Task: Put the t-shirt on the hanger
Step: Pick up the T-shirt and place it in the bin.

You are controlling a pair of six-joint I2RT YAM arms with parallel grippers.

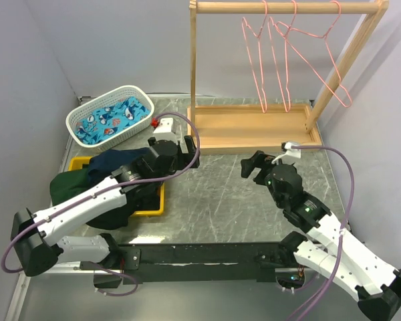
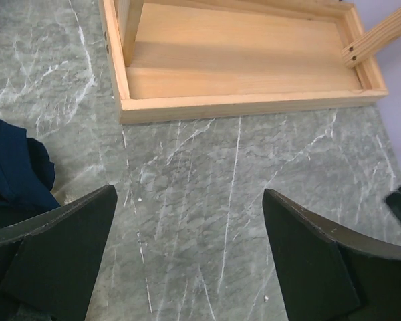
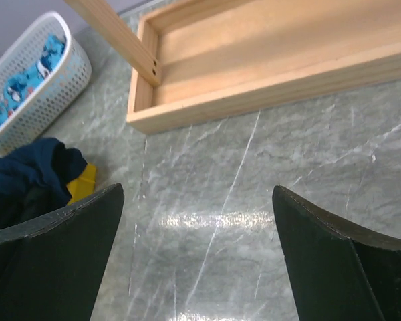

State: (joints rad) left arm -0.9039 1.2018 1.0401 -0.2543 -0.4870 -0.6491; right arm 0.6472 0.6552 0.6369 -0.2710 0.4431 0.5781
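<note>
My open left gripper should keep moving to the pile of dark clothes (image 1: pixel 109 164), which lies loose beside it, until my fingers close on the top cloth (image 1: pixel 112 217).
Three thin pink wire hangers (image 1: pixel 285 60) hang side by side from the top bar of the wooden rack (image 1: pixel 287 7) at the back right; I cannot tell which is the task's hanger. Black cloth, likely the t-shirt, shows in a yellow tray. It is part of a pile of dark clothes, navy (image 1: pixel 120 159) over dark green (image 1: pixel 70 184), in the yellow tray (image 1: pixel 152 206) under my left arm. My left gripper (image 1: pixel 189 148) (image 2: pixel 190 194) is open and empty over bare table, just right of the pile. My right gripper (image 1: pixel 254 163) (image 3: pixel 198 190) is open and empty over the table's middle.
The rack's wooden base tray (image 1: pixel 254 127) (image 2: pixel 240 67) (image 3: pixel 267 53) lies just beyond both grippers. A white basket (image 1: pixel 80 117) (image 3: pixel 73 63) holding blue shark-print fabric stands at the back left. Navy cloth (image 2: pixel 13 167) (image 3: pixel 27 174) shows at the left of both wrist views.
</note>
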